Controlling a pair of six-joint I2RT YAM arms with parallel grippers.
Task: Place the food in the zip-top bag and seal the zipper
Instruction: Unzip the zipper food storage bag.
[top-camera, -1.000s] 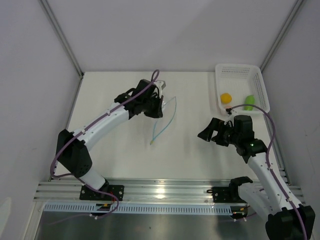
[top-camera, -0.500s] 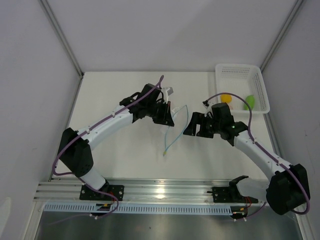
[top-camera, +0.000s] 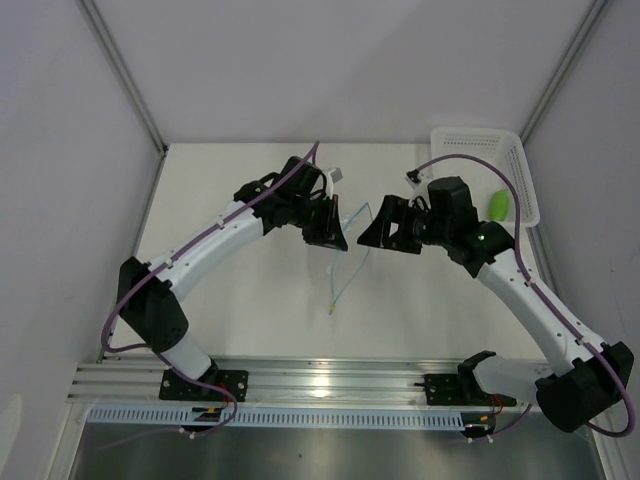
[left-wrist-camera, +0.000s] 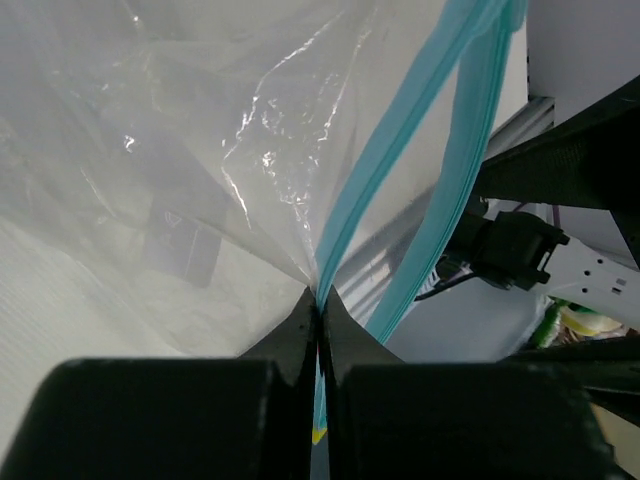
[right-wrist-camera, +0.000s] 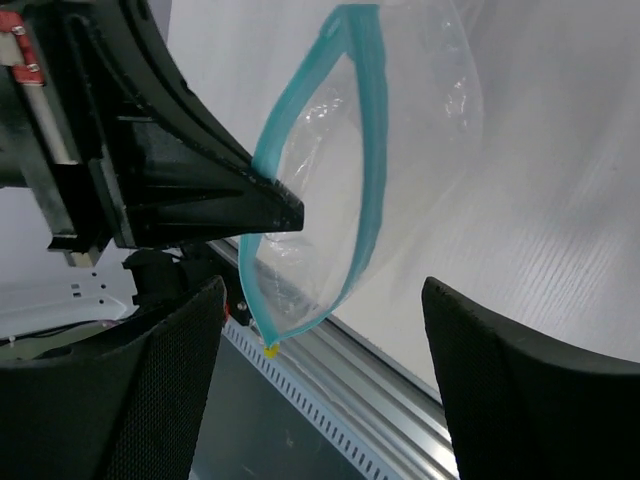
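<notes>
I should hold the bag's free teal piece (right-wrist-camera: 373, 165) with my right gripper while my left gripper takes a new grip on the other piece, because the bag's opening (right-wrist-camera: 328, 185) hangs narrow from my left gripper alone.
The clear zip-top bag (right-wrist-camera: 420, 120) hangs in the air with its mouth spread into a loop. My left gripper (left-wrist-camera: 320, 305) is shut on the teal zipper (right-wrist-camera: 372, 150) strip of one lip; from above it (top-camera: 328, 228) sits mid-table. My right gripper (right-wrist-camera: 322, 300) is open and faces the mouth from the right (top-camera: 372, 225), touching nothing. The bag's lower mouth corner shows between its fingers (right-wrist-camera: 150, 400). One piece of food, the green one (top-camera: 497, 205), lies in the basket. The orange piece is hidden behind my right arm.
A white lattice basket (top-camera: 478, 148) stands at the back right corner by the right wall. The aluminium rail (top-camera: 330, 382) with both arm bases runs along the near edge. White walls close in on the left, back and right.
My right arm has swung left from beside the basket to the bag's mouth, its jaws narrowing slightly. My left gripper carried the bag a little right and lifted it.
</notes>
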